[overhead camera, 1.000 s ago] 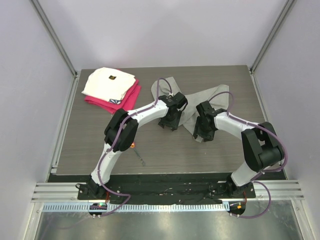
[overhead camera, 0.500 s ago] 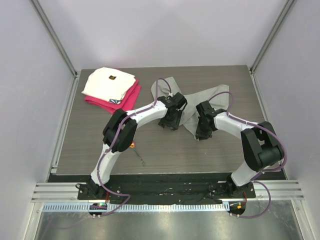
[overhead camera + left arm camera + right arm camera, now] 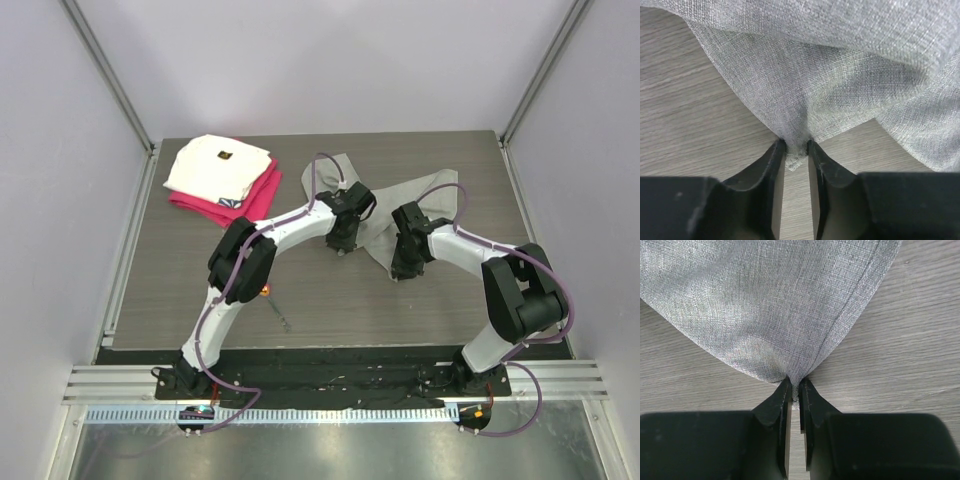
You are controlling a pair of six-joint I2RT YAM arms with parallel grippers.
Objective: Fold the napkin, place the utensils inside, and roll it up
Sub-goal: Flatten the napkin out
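My left gripper is holding the napkin, which lies crumpled (image 3: 379, 239) with its held corners close together, so it should pull its corner toward the magenta-red cloth before my right gripper takes another.
The light-grey napkin (image 3: 380, 210) lies crumpled at the middle back of the table. My left gripper (image 3: 343, 246) is shut on a corner of it; the left wrist view shows the cloth (image 3: 840, 80) pinched between the fingertips (image 3: 777, 152). My right gripper (image 3: 400, 271) is shut on another corner; the right wrist view shows the hemmed cloth (image 3: 770, 300) pinched between the fingertips (image 3: 785, 392). The utensil (image 3: 275, 305), a thin grey stem with an orange end, lies on the table near the front left, partly hidden under my left arm.
A folded white cloth with a small dark mark (image 3: 218, 166) sits on a magenta-red folded cloth (image 3: 255, 197) at the back left corner. Metal frame posts stand at the table's sides.
Both grippers have stayed nearly in place and closed on the napkin corners. The napkin has stayed where it was.
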